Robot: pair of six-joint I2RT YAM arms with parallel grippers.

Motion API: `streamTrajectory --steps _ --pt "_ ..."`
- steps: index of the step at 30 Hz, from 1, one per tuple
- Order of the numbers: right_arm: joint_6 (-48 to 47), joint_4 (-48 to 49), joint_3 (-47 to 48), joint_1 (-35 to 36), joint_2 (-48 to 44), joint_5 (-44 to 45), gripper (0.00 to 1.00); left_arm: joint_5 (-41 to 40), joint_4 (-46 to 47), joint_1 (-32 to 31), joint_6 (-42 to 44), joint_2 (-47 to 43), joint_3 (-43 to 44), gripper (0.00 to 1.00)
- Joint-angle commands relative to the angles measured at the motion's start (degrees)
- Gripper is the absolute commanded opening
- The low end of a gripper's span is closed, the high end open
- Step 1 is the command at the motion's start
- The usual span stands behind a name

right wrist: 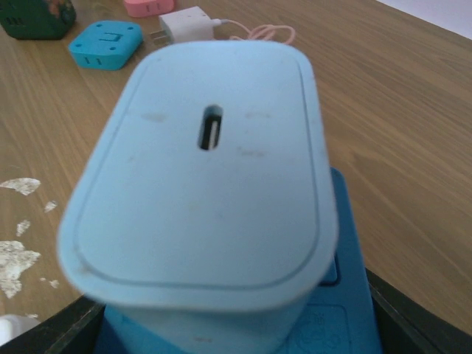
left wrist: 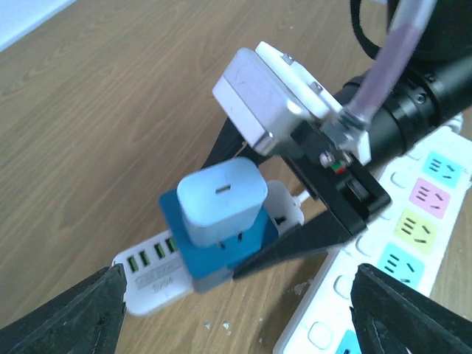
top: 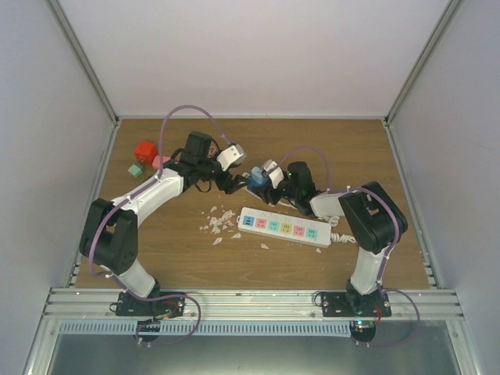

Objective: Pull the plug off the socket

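Observation:
The plug's pins [left wrist: 240,237] are still in the socket in front of my open left gripper, so my left gripper should reach around the plug's sides [left wrist: 223,220] before it pulls.
A light-blue plug [left wrist: 220,199] stands on top of a darker blue socket cube [left wrist: 221,258], and a little of its prongs shows at its base. My right gripper [top: 262,186] has a black finger on each side of the cube, shut on it. In the right wrist view the plug [right wrist: 206,177] fills the frame, the socket [right wrist: 346,310] lies under it, and the right gripper [right wrist: 236,335] has its fingers in the bottom corners. My left gripper [left wrist: 240,313] hovers just to the left, open wide with nothing in it, and shows in the top view [top: 233,181].
A white block with green ports [left wrist: 147,276] lies beside the cube. A long white power strip [top: 285,226] with coloured sockets lies in front. White crumbs [top: 219,223] lie to its left. Red [top: 145,150] and green [top: 135,169] blocks sit far left, near a teal cube [right wrist: 105,43] and a white charger [right wrist: 184,26].

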Motion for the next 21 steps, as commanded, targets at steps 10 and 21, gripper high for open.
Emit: streamTrajectory --steps 10,21 --pt "4.4 11.1 -0.9 3.2 3.7 -1.4 0.6 -14.9 12.7 -5.7 -8.2 2.5 -4.8 0.73" --pt "4.1 10.8 -0.6 3.2 4.8 -2.2 0.49 -14.5 13.5 -5.8 -10.3 6.6 -2.3 0.62"
